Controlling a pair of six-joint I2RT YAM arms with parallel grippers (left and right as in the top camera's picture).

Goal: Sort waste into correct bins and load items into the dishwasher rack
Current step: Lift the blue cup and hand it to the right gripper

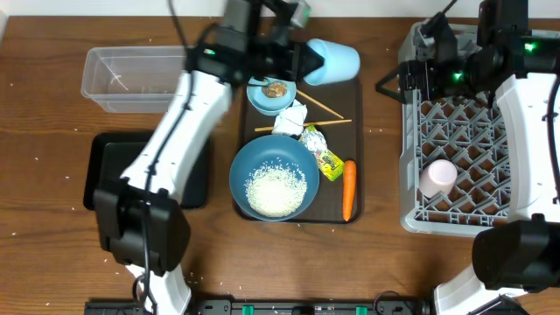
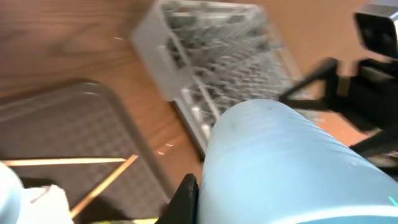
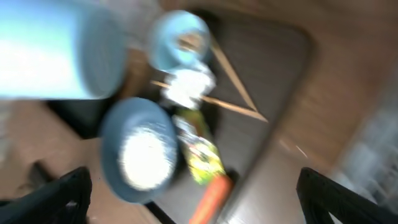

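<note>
The robot's left gripper is holding the light blue cup (image 1: 331, 63), and the dishwasher rack is on the right arm's side, so the right gripper should grab it by the cup's loose end (image 1: 352, 65) and put it in the rack.
My left gripper (image 1: 308, 61) is shut on the light blue cup (image 1: 334, 61), held on its side above the brown tray's far end; the cup fills the left wrist view (image 2: 292, 168). My right gripper (image 1: 389, 85) is open and empty (image 3: 198, 186), hovering between tray and dishwasher rack (image 1: 464, 131). The pinkish-white cup (image 1: 437, 178) lies in the rack. On the tray are the small bowl with a brown lump (image 1: 277, 90), tissue (image 1: 290, 118), chopsticks (image 1: 322, 108), wrapper (image 1: 322, 156), carrot (image 1: 349, 189) and large bowl of rice (image 1: 274, 181).
The clear tub (image 1: 131, 79) stands at the back left, with the black tray (image 1: 114, 171) in front of it, partly under my left arm. The brown serving tray (image 1: 354, 96) lies mid-table. Rice grains are scattered on the wooden table.
</note>
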